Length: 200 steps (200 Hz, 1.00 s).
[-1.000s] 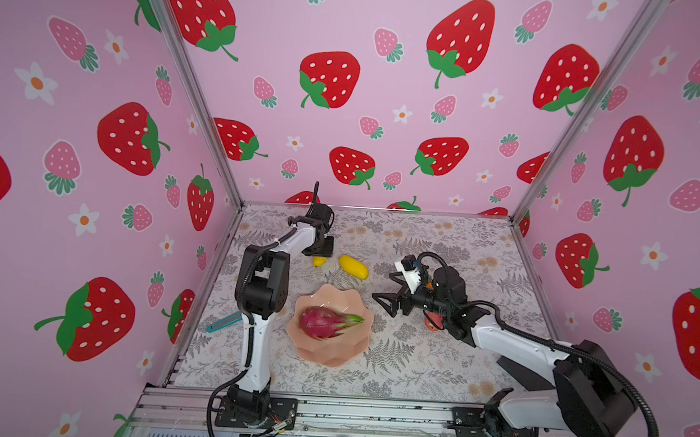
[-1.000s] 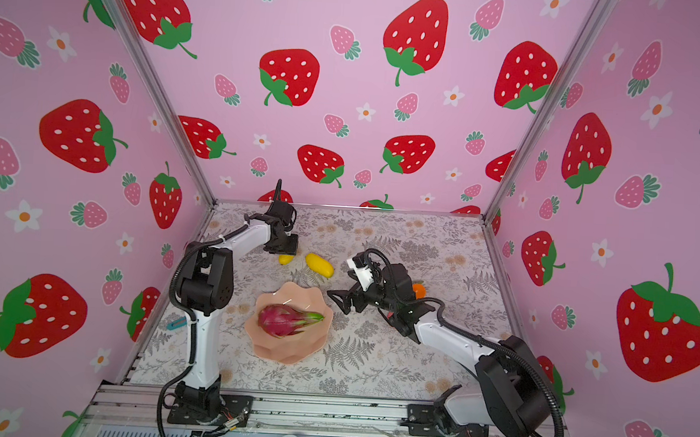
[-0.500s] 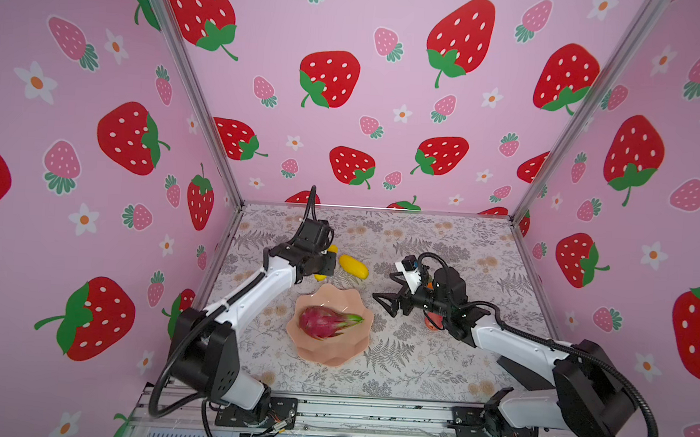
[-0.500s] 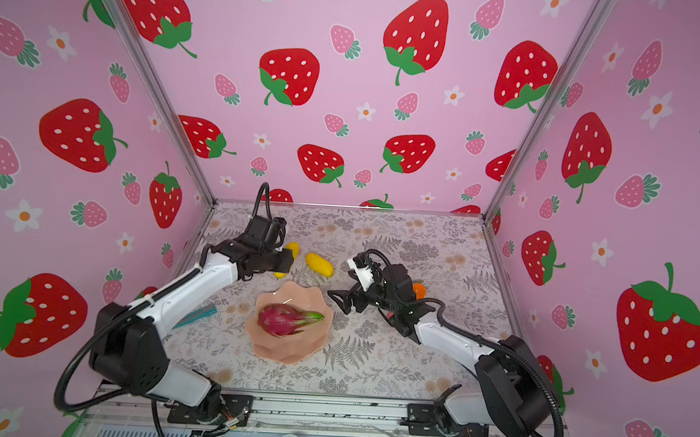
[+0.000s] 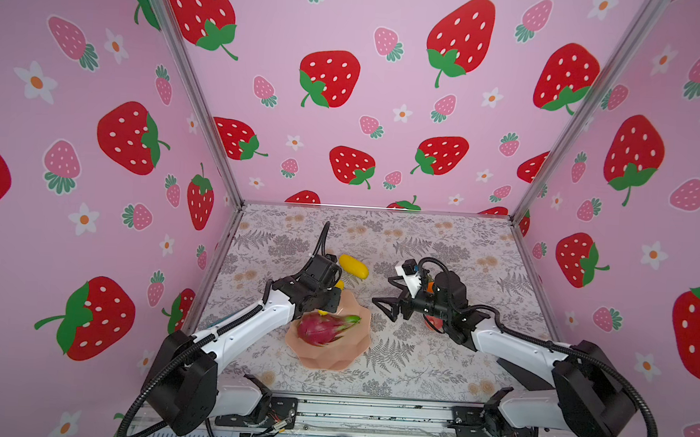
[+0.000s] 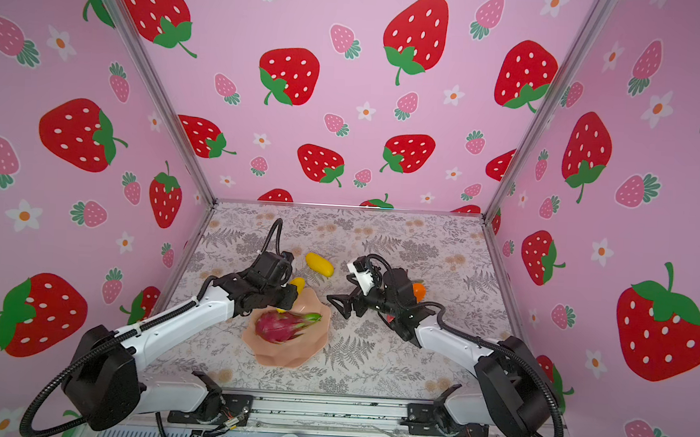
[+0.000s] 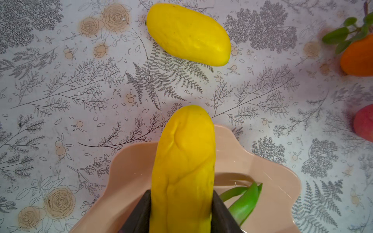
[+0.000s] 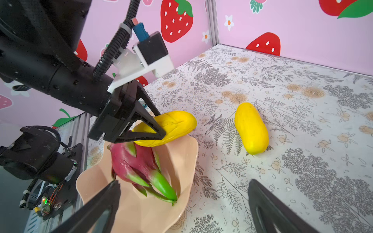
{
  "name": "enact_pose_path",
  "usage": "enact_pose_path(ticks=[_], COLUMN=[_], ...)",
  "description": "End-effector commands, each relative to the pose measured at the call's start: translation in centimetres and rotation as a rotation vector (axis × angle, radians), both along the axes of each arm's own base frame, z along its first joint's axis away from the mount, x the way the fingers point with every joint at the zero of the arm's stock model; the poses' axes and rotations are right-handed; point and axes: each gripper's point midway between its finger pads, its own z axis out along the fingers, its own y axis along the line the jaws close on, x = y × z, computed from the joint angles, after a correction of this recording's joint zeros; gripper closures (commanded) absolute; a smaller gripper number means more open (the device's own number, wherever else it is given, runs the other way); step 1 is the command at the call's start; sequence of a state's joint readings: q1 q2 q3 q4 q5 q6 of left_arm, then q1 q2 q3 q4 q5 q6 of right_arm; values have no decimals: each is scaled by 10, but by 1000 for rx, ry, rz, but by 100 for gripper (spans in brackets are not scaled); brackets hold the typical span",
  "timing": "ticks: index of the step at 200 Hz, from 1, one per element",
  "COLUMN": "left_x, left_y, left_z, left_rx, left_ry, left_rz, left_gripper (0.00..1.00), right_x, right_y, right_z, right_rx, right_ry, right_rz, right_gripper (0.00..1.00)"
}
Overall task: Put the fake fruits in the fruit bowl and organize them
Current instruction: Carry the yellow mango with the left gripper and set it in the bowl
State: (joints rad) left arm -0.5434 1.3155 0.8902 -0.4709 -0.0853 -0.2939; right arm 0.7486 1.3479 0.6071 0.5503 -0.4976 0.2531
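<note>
The yellow fruit in my left gripper sticks out over the bowl's far rim, so next I regrip it and turn it in beside the dragon fruit.
My left gripper (image 7: pixel 181 201) is shut on a yellow oblong fruit (image 7: pixel 185 161), holding it above the far rim of the peach fruit bowl (image 5: pixel 331 362). In a top view only the fruit's tip (image 5: pixel 339 284) shows past the gripper. A magenta dragon fruit (image 5: pixel 321 328) lies in the bowl. The second yellow fruit (image 5: pixel 353 266) rests on the table beyond the bowl. To the right of the bowl my right gripper (image 8: pixel 183 183) stands open, with nothing between its fingers. Behind its wrist are a leafy orange (image 6: pixel 419 291) and a red apple-like fruit (image 7: pixel 365 125).
Pink walls printed with strawberries close in the table on the left, back and right. A metal rail (image 5: pixel 369 412) with both arm bases runs along the front edge. The floral table cover (image 5: pixel 422 240) stretches behind the fruits.
My left arm has swung from the back of the table toward the bowl, carrying the yellow fruit with it. The right arm has stayed where it was.
</note>
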Motion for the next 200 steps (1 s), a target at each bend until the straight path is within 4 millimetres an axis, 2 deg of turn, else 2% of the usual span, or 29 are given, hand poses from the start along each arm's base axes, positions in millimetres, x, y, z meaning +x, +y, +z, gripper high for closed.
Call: enact_pose_path(ticks=[1,40,57,86,113,139,174,184,200], left_x=[7,7,5,3,1,0,-4,-3,0], left_y=[3,4,3,4,5,4,0,1,5], left_z=[0,-14,-15,-11,-4,2,17,18,8], left_rx=[16,48,44,33,23,20,-16,-23,-16], left_ry=[-28,4,10,-13,-37,-54,-83,-99,-97], left_rz=[32,18,12,11,-2,-20,-51,-47,-21], left_gripper=[54,52,47,36,32,29,27,25,25], right_x=[-5,-4,-4,-2,1,16,40,48,59], right_y=[-1,-4,-3,-3,-2,-3,6,9,16], right_z=[13,11,11,8,5,-8,-24,-27,-28], right_rx=[38,31,30,25,19,-33,-106,-117,-121], right_ry=[-18,-21,-22,-18,-8,22,49,55,61], right_rz=[0,-13,-12,-18,-27,-97,-151,-164,-171], right_gripper=[1,1,1,1,1,1,1,1,1])
